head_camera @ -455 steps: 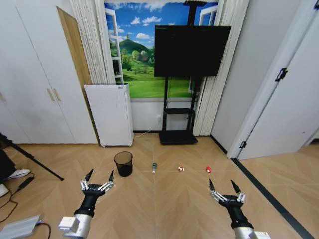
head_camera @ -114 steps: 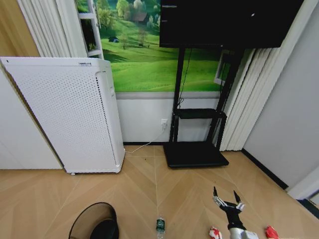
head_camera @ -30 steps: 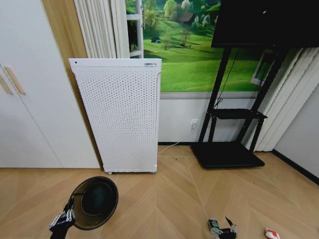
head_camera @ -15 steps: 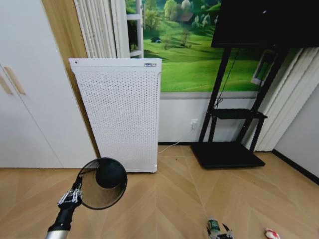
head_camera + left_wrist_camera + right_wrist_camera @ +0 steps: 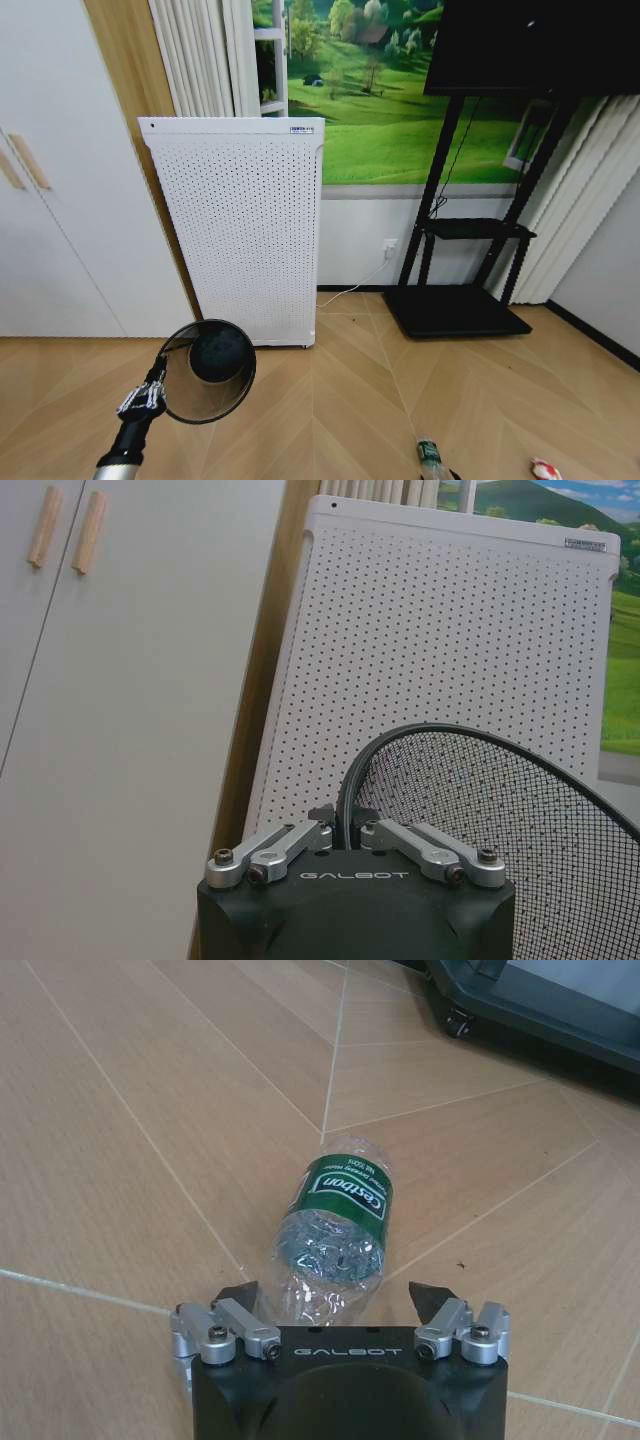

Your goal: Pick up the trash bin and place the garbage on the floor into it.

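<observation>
My right gripper will have the clear bottle sticking straight out from it when I lift the bottle by its near end (image 5: 318,1300), because its body (image 5: 336,1228) is still round.
The trash bin (image 5: 205,372), a black wire-mesh basket, hangs above the floor (image 5: 330,420), tipped so its mouth faces me. My left gripper (image 5: 150,393) is shut on its rim; in the left wrist view the gripper (image 5: 345,830) pinches the rim and the mesh (image 5: 490,820) spreads beyond it. The garbage lies low on the right: a clear bottle (image 5: 428,455) with a green label and a red-and-white wrapper (image 5: 545,468). My right gripper (image 5: 335,1298) is open down at the floor, its fingers on either side of the bottle's (image 5: 335,1230) near end.
A tall white perforated appliance (image 5: 240,230) stands against the wall just behind the bin. A black TV stand (image 5: 455,310) sits to the right, white cupboard doors (image 5: 60,250) to the left. Open parquet lies between bin and bottle.
The left gripper has raised the bin off the floor and tipped its mouth toward me. The right gripper has sunk lower at the bottle, dropping below the head view's edge.
</observation>
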